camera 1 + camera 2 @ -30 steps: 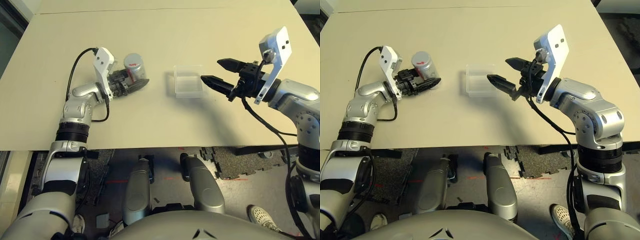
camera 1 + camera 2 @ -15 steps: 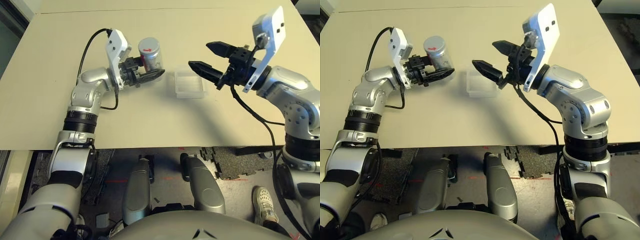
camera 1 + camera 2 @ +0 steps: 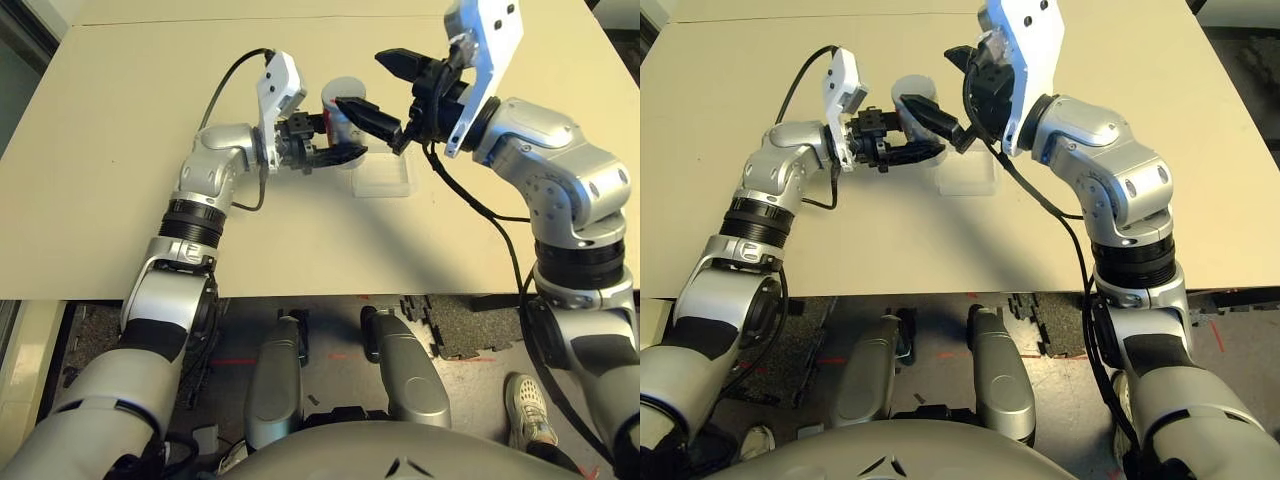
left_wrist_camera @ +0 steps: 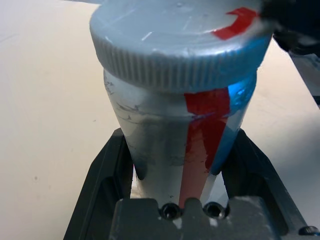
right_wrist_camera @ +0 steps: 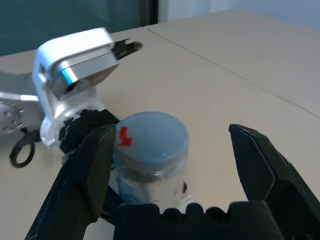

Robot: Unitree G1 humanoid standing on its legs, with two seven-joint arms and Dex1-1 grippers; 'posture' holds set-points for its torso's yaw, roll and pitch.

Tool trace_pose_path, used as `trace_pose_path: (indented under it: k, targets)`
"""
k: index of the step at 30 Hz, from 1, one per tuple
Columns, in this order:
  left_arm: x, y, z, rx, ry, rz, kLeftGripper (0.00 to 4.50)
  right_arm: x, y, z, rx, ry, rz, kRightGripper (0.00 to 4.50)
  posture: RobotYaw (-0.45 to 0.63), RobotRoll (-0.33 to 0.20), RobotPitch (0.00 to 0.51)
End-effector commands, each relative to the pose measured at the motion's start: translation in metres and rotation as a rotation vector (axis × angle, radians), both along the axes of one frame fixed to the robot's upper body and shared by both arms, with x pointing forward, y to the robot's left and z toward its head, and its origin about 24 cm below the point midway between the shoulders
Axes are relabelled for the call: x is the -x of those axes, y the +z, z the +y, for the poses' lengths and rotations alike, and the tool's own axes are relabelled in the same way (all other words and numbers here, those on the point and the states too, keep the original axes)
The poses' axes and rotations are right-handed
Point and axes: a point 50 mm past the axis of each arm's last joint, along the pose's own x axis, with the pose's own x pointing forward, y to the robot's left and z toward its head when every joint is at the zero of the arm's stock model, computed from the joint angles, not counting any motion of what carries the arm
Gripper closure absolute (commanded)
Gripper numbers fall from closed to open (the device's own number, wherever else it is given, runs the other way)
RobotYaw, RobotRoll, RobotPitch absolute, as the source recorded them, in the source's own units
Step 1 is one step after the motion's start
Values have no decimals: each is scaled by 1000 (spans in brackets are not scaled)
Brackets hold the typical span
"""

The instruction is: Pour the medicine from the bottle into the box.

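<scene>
The grey cap (image 3: 343,90) still shuts the bottle, so next my right gripper closes around the cap (image 5: 155,137) and twists it while my left gripper steadies the bottle's body.
The silver-grey bottle (image 3: 338,103) with its red stripe is held upright off the table, just left of the clear box (image 3: 381,181). My left gripper (image 3: 336,140) is shut on the bottle's body (image 4: 170,135), one black finger (image 4: 106,172) on each side. The round grey cap (image 5: 150,140) with a red mark is still on. My right gripper (image 3: 383,90) is open, its fingers (image 5: 89,172) straddling the cap without touching it. The medicine is hidden inside the bottle. The box lies flat on the table below the two grippers.
The beige table (image 3: 150,190) stretches wide on all sides of the box. Its front edge runs across the lower part of the head views, with the floor below. My left wrist's white camera housing (image 5: 75,59) sits close to the right gripper.
My left arm has lifted the bottle and carried it right, up to the box. My right gripper, still open, has swung left and up to the bottle's cap.
</scene>
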Motion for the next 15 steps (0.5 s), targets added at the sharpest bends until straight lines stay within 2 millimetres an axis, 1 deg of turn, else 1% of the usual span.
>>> trace_pose_path:
  k: [1, 10, 11, 13, 15]
  targets:
    - [0, 2, -5, -29, -40, -16, 1822, 1, -4, 4, 48, 18, 20, 0, -117, 0, 217]
    - [-1, 2, -6, -43, -51, -27, 1822, 2, -5, 2, 59, 11, 36, 0, -118, 0, 215]
    - [-1, 2, -6, -44, -50, -27, 1822, 2, -4, 2, 58, 11, 35, 377, -118, 0, 215]
    - [-1, 1, -6, -46, -49, -24, 1822, 3, -3, 3, 55, 14, 30, 893, -123, 0, 214]
    - [-1, 0, -6, -47, -48, -23, 1822, 3, -2, 3, 52, 17, 26, 1637, -124, 0, 215]
